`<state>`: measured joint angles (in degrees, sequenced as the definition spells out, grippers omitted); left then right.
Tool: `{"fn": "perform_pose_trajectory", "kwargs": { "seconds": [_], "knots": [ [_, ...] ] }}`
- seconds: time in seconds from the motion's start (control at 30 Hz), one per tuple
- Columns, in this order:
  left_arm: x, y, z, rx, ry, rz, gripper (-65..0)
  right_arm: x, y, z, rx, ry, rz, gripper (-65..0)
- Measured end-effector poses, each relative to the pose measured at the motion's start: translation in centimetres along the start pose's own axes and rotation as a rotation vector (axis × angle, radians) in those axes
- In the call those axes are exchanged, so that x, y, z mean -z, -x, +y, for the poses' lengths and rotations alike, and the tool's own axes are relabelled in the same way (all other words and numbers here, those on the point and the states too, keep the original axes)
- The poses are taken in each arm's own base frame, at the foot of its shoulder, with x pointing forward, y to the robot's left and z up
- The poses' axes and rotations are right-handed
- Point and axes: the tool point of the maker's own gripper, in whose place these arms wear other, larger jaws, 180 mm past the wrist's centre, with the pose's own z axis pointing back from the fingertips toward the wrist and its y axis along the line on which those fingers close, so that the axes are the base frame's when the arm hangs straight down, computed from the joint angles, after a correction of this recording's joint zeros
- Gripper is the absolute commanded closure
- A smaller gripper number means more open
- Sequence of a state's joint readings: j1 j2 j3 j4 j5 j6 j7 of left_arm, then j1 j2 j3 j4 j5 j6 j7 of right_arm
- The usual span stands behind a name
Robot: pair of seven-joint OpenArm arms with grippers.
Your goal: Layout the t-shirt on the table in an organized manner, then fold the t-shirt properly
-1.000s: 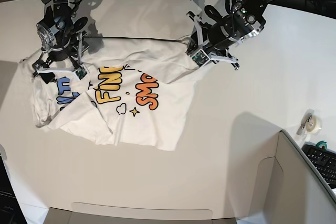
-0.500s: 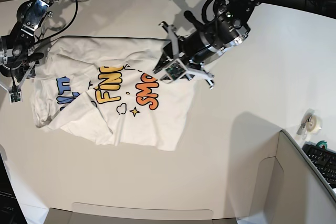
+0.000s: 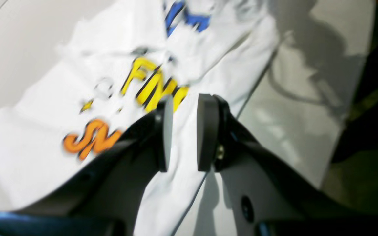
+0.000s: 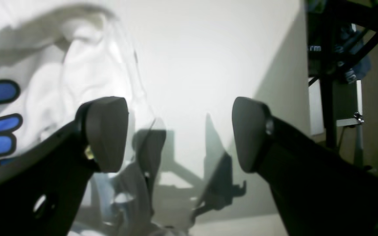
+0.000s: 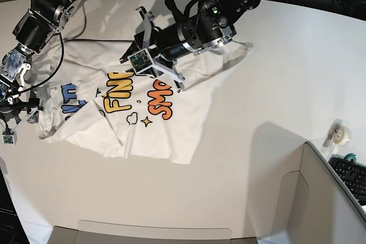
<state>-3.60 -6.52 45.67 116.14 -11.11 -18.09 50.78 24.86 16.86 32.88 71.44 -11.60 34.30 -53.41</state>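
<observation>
The robot's right gripper is past the t-shirt's edge and the blue letters (image 5: 70, 100) are bunched up, so it should move back over the bunched side (image 5: 51, 84) and pull that side flat.
The white t-shirt (image 5: 160, 130) lies print up and rumpled on the off-white table (image 5: 263, 107), its left side bunched. My left gripper (image 5: 132, 64) hovers over the shirt's upper middle, by the yellow letters. In the left wrist view the left gripper (image 3: 182, 131) stands open by a narrow gap, with the t-shirt (image 3: 38, 131) below it and nothing pinched. My right gripper (image 5: 16, 112) is at the shirt's far left edge. The right wrist view shows the right gripper (image 4: 179, 134) wide open over bare table (image 4: 192, 65), with the t-shirt (image 4: 77, 65) on its left.
A thin dark shadow (image 5: 108, 41) runs along the shirt's far edge. A tape roll (image 5: 341, 135), a keyboard (image 5: 351, 178) and a grey box wall (image 5: 331, 204) sit at the lower right.
My left arm has swept left from the shirt's right sleeve to over the print. My right arm has swung off the left shoulder to the shirt's far left edge.
</observation>
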Motion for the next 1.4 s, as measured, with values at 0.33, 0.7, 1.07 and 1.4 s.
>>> {"fn": "perform_pose_trajectory", "kwargs": {
  "seconds": [0.33,0.7,1.07,1.4],
  "knots": [
    [4.3,0.6,4.5,0.019,-0.042,0.091,-13.0,-5.8,7.3,-2.0,-0.195,0.153,0.061,-48.6],
    [6.7,1.3,4.4,-0.022,-0.022,0.136,-13.0,-10.2,13.7,3.2,-0.362,-0.018,0.117,-48.6],
    [6.6,1.6,4.8,-0.015,-0.028,0.161,-13.0,-12.9,10.3,2.6,-0.352,0.039,0.012,-48.6],
    [6.5,3.0,3.8,-0.04,-0.012,0.188,-12.9,-8.7,3.5,6.6,-0.17,-0.007,-0.022,-48.5]
  ]
}}
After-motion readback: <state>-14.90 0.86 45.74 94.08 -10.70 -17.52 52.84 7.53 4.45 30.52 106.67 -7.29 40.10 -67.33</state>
